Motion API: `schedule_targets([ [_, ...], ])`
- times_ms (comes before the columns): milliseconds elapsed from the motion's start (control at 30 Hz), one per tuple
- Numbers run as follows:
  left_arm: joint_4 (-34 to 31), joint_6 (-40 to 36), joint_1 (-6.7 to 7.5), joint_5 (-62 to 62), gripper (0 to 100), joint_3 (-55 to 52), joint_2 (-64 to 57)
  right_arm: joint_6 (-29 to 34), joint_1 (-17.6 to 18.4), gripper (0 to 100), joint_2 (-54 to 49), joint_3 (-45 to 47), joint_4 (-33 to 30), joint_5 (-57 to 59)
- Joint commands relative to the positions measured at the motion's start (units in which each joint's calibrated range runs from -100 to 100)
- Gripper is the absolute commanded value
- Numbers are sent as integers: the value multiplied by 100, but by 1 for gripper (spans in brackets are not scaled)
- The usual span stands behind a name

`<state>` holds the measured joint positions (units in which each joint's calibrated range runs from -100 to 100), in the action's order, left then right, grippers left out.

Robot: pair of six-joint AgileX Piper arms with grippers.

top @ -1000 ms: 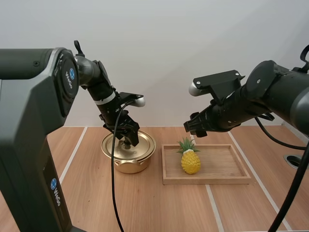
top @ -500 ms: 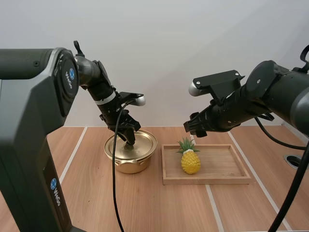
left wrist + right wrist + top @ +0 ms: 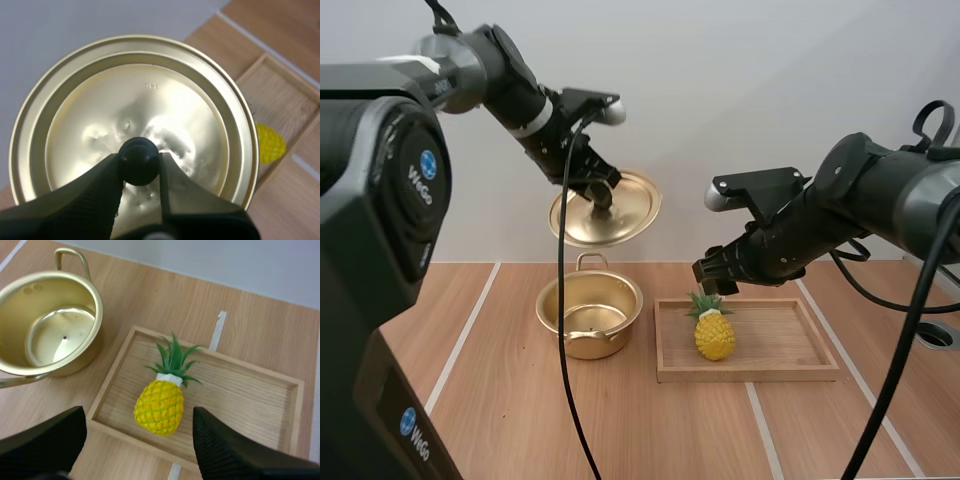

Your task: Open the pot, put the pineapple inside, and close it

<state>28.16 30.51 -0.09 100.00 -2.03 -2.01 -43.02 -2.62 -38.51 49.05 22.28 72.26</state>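
Note:
The pineapple has a white band (image 3: 709, 312) around its neck, so its green leaves (image 3: 703, 302) will come along firmly attached when the robot lifts the pineapple's yellow body.
A gold pot (image 3: 588, 315) stands open and empty on the table; the right wrist view looks into the pot (image 3: 46, 325). Its gold lid (image 3: 606, 208) hangs high above it, tilted, with my left gripper (image 3: 600, 190) shut on the black knob (image 3: 139, 161). The yellow pineapple (image 3: 714, 329) with green leaves lies on its side at the left end of the wooden tray (image 3: 780, 345). My right gripper (image 3: 716, 272) hovers open just above the pineapple (image 3: 161, 402), its fingers (image 3: 225, 450) spread to either side.
The tray (image 3: 250, 390) lies right beside the pot, its right half bare. Pale lines run across the wooden table. Open table lies in front of the pot and tray.
My left gripper closed on the knob and lifted the lid up and slightly right, off the pot. My right gripper sank a little toward the pineapple.

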Motion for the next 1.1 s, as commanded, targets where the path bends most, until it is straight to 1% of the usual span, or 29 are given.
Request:
schedule_targets([
  [0, 372, -108, -4, 0, 0, 544, -586, -108, -24, 100, 360, -49, 52, 157],
  [167, 383, -270, -4, -1109, 0, 1146, -1274, -233, -24, 100, 1000, -49, 52, -26],
  [300, 394, -375, -4, -1945, 0, 1339, -1717, -290, -24, 100, 1444, -49, 91, -334],
  [433, 384, -589, -4, -3911, 0, 1356, -2326, -381, -24, 100, 1981, -49, 143, -808],
  [567, 394, -900, -4, -6548, 0, 1356, -2861, -483, -24, 100, 2312, -49, 174, -864],
  [733, 460, -921, -4, -10139, 0, 1356, -3298, -813, -24, 100, 2566, -49, 504, -1066],
  [867, 483, -1121, -4, -12520, 0, 1356, -3420, -968, -15, 100, 2699, -53, 687, -1327],
  [933, 450, -1290, -4, -13278, 0, 1356, -3458, -989, -15, 100, 2791, -64, 699, -1349],
  [1067, -62, -1634, -4, -13427, 0, 1356, -3560, -1107, -15, 100, 3109, -79, 788, -1384],
])
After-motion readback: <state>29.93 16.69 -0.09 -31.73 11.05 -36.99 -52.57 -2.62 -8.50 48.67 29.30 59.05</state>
